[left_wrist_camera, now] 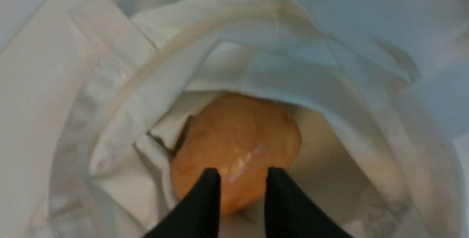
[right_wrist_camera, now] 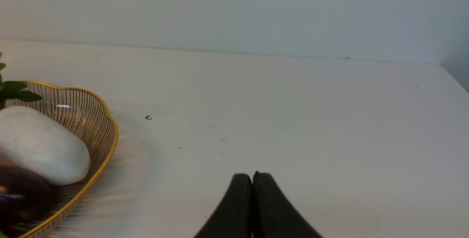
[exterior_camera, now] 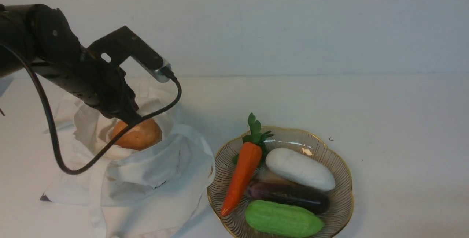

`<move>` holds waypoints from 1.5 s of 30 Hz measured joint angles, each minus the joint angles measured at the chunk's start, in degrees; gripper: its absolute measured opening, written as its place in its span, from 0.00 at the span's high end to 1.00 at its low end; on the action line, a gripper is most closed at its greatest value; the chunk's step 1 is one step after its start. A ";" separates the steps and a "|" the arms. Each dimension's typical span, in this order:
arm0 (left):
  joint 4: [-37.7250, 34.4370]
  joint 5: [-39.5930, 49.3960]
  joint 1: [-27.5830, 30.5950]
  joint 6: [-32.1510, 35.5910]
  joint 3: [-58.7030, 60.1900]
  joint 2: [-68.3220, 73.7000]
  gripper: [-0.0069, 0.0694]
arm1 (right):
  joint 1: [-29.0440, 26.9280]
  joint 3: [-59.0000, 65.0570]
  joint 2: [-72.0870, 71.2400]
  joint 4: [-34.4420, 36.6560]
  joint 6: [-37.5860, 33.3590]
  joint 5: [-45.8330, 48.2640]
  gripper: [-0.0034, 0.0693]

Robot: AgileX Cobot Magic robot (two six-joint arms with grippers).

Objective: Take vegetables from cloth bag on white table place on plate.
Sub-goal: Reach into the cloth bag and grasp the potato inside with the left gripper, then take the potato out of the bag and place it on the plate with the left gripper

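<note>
Only slack cloth (left_wrist_camera: 327, 163) can be seen around the orange-brown potato. I expect to see an empty cloth bag (exterior_camera: 143, 170) when I lift the potato out.
The orange-brown potato (exterior_camera: 141, 135) lies in the open mouth of the off-white cloth bag (exterior_camera: 146, 179) at the left of the white table (exterior_camera: 403, 139). My left gripper (exterior_camera: 133, 119) reaches down into the bag mouth. In the left wrist view its fingers (left_wrist_camera: 210, 194) stand apart just over the potato (left_wrist_camera: 238, 139), with bag cloth (left_wrist_camera: 110, 84) all around. The gold-rimmed glass plate (exterior_camera: 333, 161) sits right of the bag. My right gripper (right_wrist_camera: 253, 175) is shut and empty over bare table (right_wrist_camera: 293, 121), right of the plate (right_wrist_camera: 91, 121); it is out of the front view.
The plate holds a carrot (exterior_camera: 243, 172), a white oval vegetable (exterior_camera: 298, 168), a dark purple eggplant (exterior_camera: 289, 196) and a green gourd (exterior_camera: 282, 219). A black cable (exterior_camera: 55, 139) hangs from my left arm across the bag. A wall stands behind the table.
</note>
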 joint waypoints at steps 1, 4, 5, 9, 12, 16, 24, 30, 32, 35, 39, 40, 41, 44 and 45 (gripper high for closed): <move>0.00 0.00 0.00 0.26 0.00 0.30 0.57 | 0.00 0.00 0.00 0.00 0.00 0.00 0.97; -0.01 -0.42 -0.05 1.69 0.00 3.11 0.37 | 0.00 0.00 0.00 0.00 0.00 0.00 0.97; 0.04 -0.58 -0.05 2.02 0.00 3.81 0.32 | 0.00 0.00 0.00 0.00 0.00 0.00 0.97; 0.04 -1.12 -0.05 2.88 0.00 6.90 0.16 | 0.00 0.00 0.00 0.00 0.00 0.00 0.97; 0.04 -1.82 -0.05 2.88 0.00 8.03 0.13 | 0.00 0.00 0.00 0.00 0.00 0.00 0.97; 1.49 -4.60 -0.05 2.82 -0.07 9.55 0.13 | 0.00 0.00 0.00 0.00 0.00 0.00 0.97; 5.30 -7.79 -0.07 2.43 -0.26 11.51 0.21 | 0.00 0.00 0.00 0.00 0.00 0.00 0.97; 6.56 -8.84 -0.07 2.08 -0.33 12.09 0.32 | 0.00 0.00 0.00 0.00 0.00 0.00 0.97; 7.99 -8.84 -0.13 0.43 -0.33 12.02 0.33 | 0.00 0.00 0.00 0.00 0.00 0.00 0.97; 9.19 -8.31 -0.12 -2.63 -0.33 11.18 0.33 | 0.00 0.00 0.00 0.00 0.00 0.00 0.97; 9.45 -8.01 -0.12 -4.77 -0.33 6.56 0.34 | 0.00 0.00 0.00 0.00 0.00 0.00 0.97; 9.47 -8.01 -0.12 -4.82 -0.33 5.37 0.34 | 0.00 0.00 0.00 0.00 0.00 0.00 0.97; 9.47 -8.01 -0.12 -4.82 -0.33 4.18 0.34 | 0.00 0.00 0.00 0.00 0.00 0.00 0.97; 9.41 -7.72 -0.12 -4.88 -0.33 -0.55 0.34 | 0.00 0.00 0.00 0.00 0.00 0.00 0.97; 8.40 -6.92 -0.12 -4.92 -0.33 -3.04 0.34 | 0.00 0.00 0.00 0.00 0.00 0.00 0.97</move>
